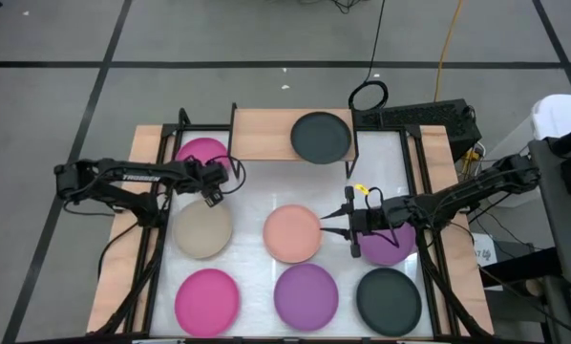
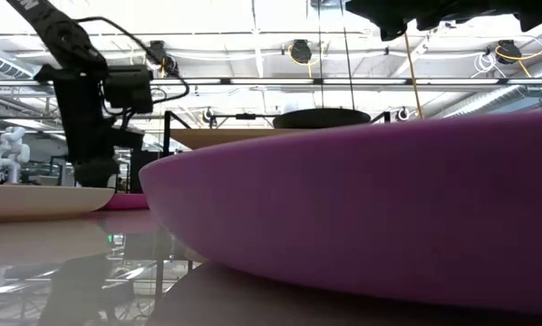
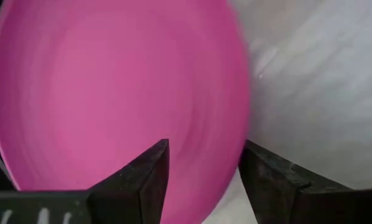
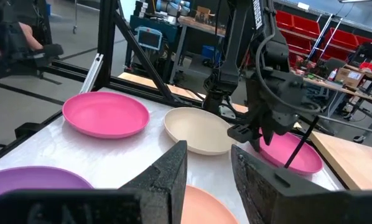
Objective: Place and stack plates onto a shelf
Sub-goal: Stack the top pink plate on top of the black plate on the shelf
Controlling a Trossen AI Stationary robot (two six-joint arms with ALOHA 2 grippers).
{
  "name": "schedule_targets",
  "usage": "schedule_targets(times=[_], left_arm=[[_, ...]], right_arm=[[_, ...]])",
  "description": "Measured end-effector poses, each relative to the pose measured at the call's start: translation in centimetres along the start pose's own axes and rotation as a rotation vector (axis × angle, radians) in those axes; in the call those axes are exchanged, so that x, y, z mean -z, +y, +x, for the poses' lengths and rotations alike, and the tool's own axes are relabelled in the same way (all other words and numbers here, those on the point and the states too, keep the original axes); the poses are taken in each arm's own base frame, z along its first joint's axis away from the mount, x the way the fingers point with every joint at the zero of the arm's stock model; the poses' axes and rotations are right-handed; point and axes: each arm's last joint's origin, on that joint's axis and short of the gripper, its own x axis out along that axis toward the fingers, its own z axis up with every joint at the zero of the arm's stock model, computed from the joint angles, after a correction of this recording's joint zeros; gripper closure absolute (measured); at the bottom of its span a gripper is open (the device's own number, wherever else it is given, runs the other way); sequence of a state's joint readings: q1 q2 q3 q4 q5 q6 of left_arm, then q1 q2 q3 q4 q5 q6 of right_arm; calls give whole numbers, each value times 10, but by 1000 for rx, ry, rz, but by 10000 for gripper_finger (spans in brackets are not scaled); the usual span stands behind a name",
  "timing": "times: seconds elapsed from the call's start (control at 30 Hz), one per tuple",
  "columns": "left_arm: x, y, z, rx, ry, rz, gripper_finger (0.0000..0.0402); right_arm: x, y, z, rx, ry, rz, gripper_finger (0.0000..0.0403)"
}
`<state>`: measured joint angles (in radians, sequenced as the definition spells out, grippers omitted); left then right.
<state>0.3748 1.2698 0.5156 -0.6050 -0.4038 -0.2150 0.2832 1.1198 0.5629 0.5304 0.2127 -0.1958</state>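
Note:
The magenta plate's rim [image 3: 227, 165] is between my left gripper's fingers at just one edge, so the magenta plate will tip out of level when I lift and carry it.
The shelf [image 1: 266, 134] stands at the far edge and bears one dark plate [image 1: 320, 137] on its right half. A magenta plate [image 1: 204, 155] lies on the table by the shelf's left end. My left gripper [image 1: 219, 183] is open, pointing down at this plate's near-right rim. In the left wrist view its fingers [image 3: 204, 177] stand on either side of the rim [image 3: 236, 168], and no touch shows. My right gripper [image 1: 335, 225] is open, level over the peach plate's [image 1: 293, 232] right edge. It holds nothing [image 4: 209, 174].
Also flat on the white table are a beige plate [image 1: 202, 229] and a purple plate [image 1: 386, 244] under my right arm. The near row holds magenta [image 1: 207, 298], purple [image 1: 306, 291] and dark [image 1: 389, 298] plates. Black frame bars [image 1: 161, 191] run along both table sides.

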Motion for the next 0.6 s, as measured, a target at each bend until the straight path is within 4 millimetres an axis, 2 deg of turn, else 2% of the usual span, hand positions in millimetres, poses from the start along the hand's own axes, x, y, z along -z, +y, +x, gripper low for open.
schedule_targets(times=[0.1, 0.17, 0.4, 0.5, 0.6], left_arm=[[0, 1, 5, 6, -34, -47, 219], [4, 2, 8, 1, -16, -66, 241], [3, 3, 8, -7, -22, -103, 372], [1, 4, 5, -16, -41, -110, 386], [-6, 6, -8, -26, -62, -138, 388]], right_arm=[[0, 0, 0, -1, 3, 0, 293], [0, 0, 0, -1, 3, 0, 293], [0, 0, 0, -1, 3, 0, 293], [0, 0, 0, -1, 4, 0, 293], [0, 0, 0, -1, 4, -1, 293]])
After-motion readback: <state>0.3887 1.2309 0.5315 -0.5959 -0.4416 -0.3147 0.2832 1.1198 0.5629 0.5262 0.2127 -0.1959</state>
